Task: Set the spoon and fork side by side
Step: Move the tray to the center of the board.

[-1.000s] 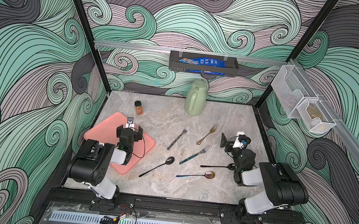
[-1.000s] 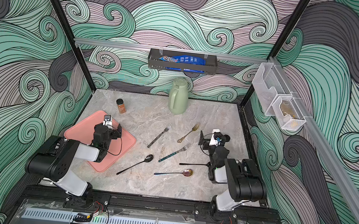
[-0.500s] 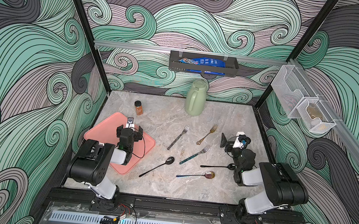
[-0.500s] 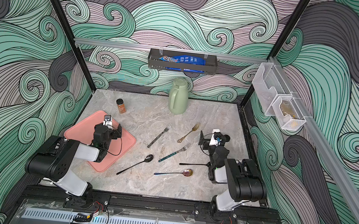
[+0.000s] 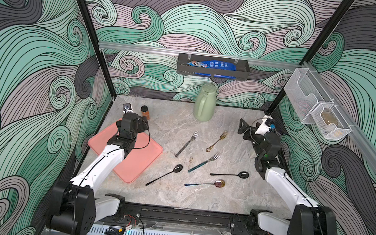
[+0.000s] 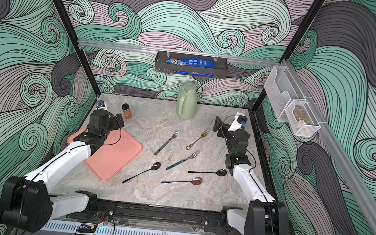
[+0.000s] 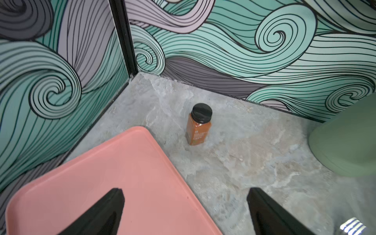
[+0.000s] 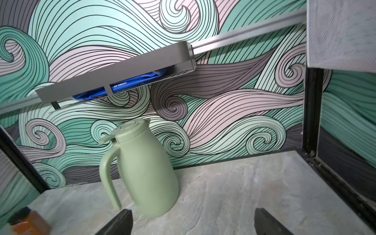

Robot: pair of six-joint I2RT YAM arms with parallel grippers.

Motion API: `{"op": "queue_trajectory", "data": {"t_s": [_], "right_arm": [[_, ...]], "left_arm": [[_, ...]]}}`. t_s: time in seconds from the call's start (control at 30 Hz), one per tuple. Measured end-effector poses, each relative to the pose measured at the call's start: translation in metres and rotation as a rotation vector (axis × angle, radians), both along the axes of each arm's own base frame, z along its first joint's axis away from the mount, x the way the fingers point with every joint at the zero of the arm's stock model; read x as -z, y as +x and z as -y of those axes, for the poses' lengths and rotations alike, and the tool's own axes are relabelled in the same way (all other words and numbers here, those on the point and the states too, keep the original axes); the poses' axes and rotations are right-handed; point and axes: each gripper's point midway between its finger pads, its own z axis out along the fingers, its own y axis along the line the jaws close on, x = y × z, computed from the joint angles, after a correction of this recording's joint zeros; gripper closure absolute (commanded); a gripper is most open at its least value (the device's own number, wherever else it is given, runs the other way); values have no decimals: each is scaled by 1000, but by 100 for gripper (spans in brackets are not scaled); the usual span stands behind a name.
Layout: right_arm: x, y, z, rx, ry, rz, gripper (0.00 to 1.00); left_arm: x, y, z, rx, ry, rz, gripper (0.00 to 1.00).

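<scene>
I should take the tray's near edge (image 5: 150,163) with my left gripper and pull it square toward the forks first, because the pink tray (image 5: 137,159) lies at a slant, away from the silver fork.
On the marble table lie a silver fork (image 5: 188,143), a gold fork (image 5: 217,140) and a blue-handled fork (image 5: 205,162). In front of them lie a black spoon (image 5: 164,174), a second black spoon (image 5: 229,174) and an iridescent spoon (image 5: 206,184). My left gripper (image 5: 143,121) hovers open over the far corner of the pink tray (image 5: 144,163), holding nothing. My right gripper (image 5: 242,127) stands open at the back right, empty, pointing toward the pitcher. Silver fork tines (image 7: 353,226) show at the edge of the left wrist view.
A green pitcher (image 5: 205,105) stands at the back centre. An orange spice jar (image 5: 145,112) stands beside the tray's far corner. A dark wall basket (image 5: 213,66) holds a blue packet. Wire mesh bins (image 5: 314,110) hang on the right wall.
</scene>
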Motion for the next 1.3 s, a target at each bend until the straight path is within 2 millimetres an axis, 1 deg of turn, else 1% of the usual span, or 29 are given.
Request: {"op": "queue_trajectory", "data": {"t_s": [0.07, 0.1, 0.17, 0.23, 0.27, 0.33, 0.43, 0.53, 0.6, 0.67, 0.8, 0.97, 1.13, 1.23, 1.3], "right_arm": [[-2, -1, -12, -65, 52, -75, 1], [-1, -3, -19, -101, 73, -110, 1], [9, -11, -34, -177, 119, -195, 2], [24, -23, -52, -250, 156, -285, 4], [32, -30, -60, -279, 171, -331, 4], [49, -47, -83, -346, 188, -428, 6], [58, -78, -124, -460, 184, -512, 8], [57, -116, -164, -582, 166, -536, 10], [57, -138, -183, -642, 152, -541, 12], [59, -153, -196, -677, 142, -558, 13], [63, -164, -207, -687, 131, -583, 14], [66, -168, -209, -676, 126, -596, 14], [68, -167, -208, -663, 125, -600, 14], [70, -167, -209, -662, 124, -605, 17], [71, -167, -209, -661, 124, -610, 19]], "left_arm": [[19, -16, 27, 74, -35, -98, 3], [30, -26, 43, 123, -43, -151, 5], [48, -49, 77, 229, -50, -253, 9], [62, -71, 104, 320, -58, -338, 12], [68, -81, 112, 350, -59, -375, 12], [82, -99, 119, 379, -57, -447, 13], [104, -124, 115, 381, -48, -548, 14], [121, -148, 101, 348, -37, -627, 22], [127, -157, 93, 319, -30, -654, 23], [132, -163, 86, 288, -23, -671, 23], [138, -166, 75, 230, 1, -681, 23], [147, -170, 66, 188, 7, -691, 30], [157, -173, 57, 153, -4, -709, 40], [160, -171, 57, 143, -26, -712, 48], [163, -170, 58, 143, -38, -720, 51]]}}
